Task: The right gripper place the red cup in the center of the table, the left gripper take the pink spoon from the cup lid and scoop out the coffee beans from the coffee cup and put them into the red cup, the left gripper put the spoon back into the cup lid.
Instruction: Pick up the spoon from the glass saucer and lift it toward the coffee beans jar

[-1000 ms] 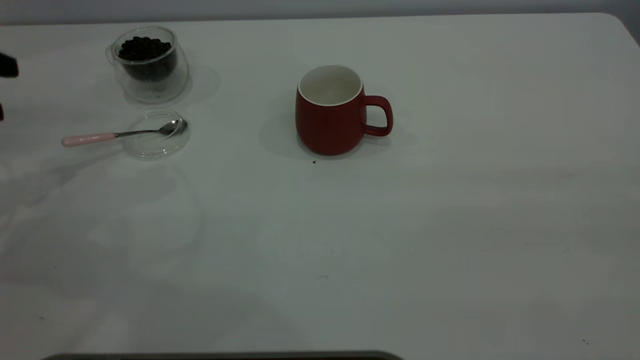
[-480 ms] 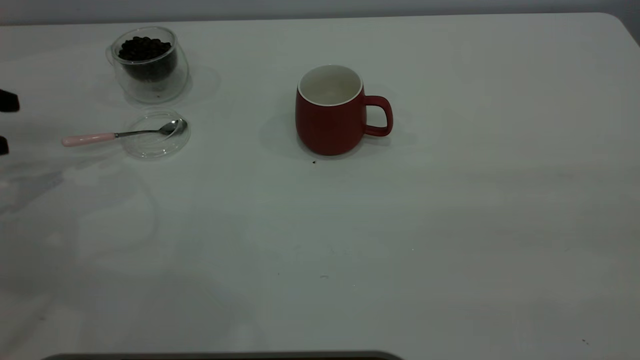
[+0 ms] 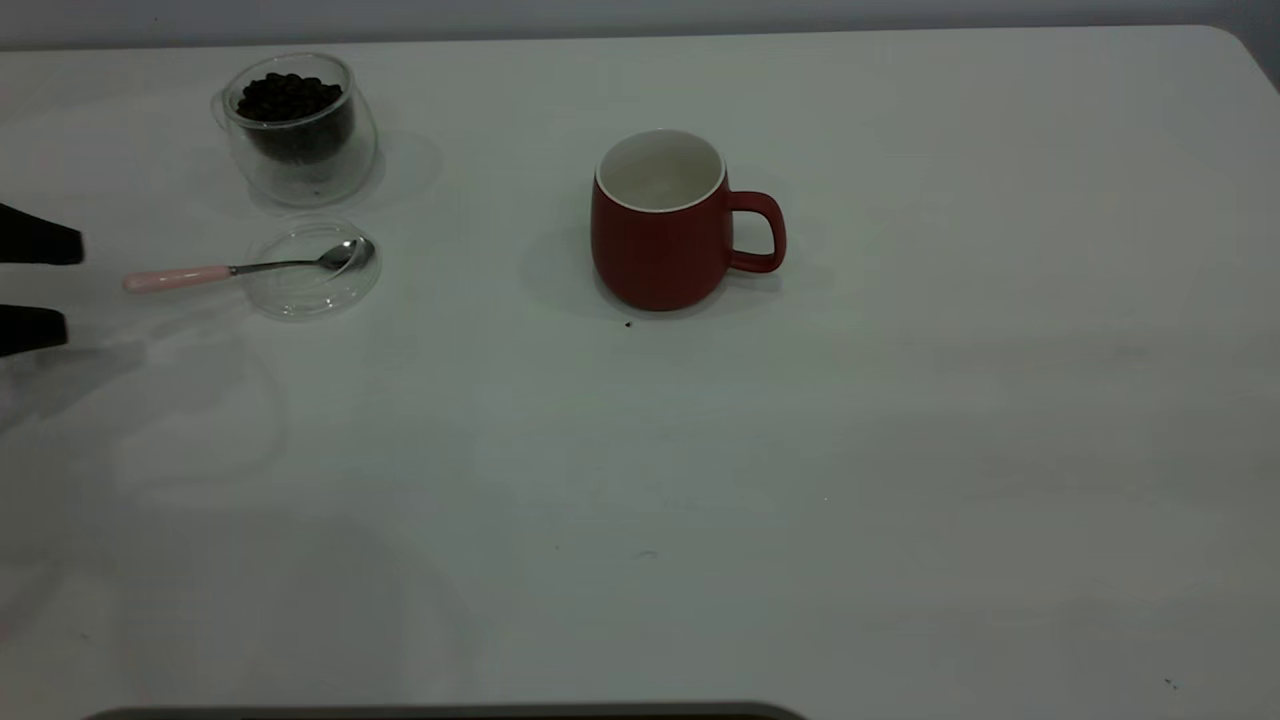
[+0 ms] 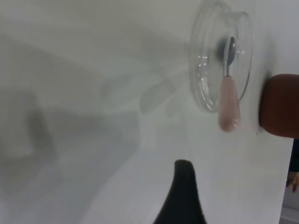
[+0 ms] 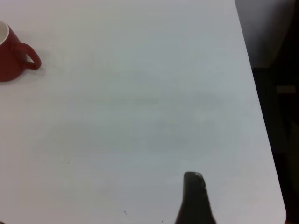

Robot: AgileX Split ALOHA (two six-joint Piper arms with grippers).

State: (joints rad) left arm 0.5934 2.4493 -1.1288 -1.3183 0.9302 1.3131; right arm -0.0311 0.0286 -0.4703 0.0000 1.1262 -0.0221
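Note:
The coffee cup's opening is much wider than the small bowl (image 3: pixel 341 254), so I expect the pink spoon (image 3: pixel 180 280) to bring up only a few beans when the robot scoops.
The red cup (image 3: pixel 655 250) stands upright near the middle of the table (image 3: pixel 700 480), handle to the right, its white inside bare. At the far left the coffee cup (image 3: pixel 300 160) holds coffee beans (image 3: pixel 288 97). In front of it lies the cup lid (image 3: pixel 310 290), with the pink spoon (image 3: pixel 180 277) resting on it, bowl on the glass and handle pointing left. My left gripper (image 3: pixel 70 287) is open at the left edge, level with the handle's end and a short way from it, holding nothing. My right gripper (image 5: pixel 195 200) hovers near the table's right corner, far from the red cup (image 5: pixel 9 58).
The table's right edge and rounded corner (image 5: pixel 275 205) are close to my right gripper. A tiny dark speck (image 3: pixel 628 323) lies in front of the red cup. A dark strip (image 3: pixel 450 712) runs along the table's near edge.
My left gripper has come further into the exterior view from the left edge, moving mostly down, closer to the table. The cups, lid and spoon have not moved.

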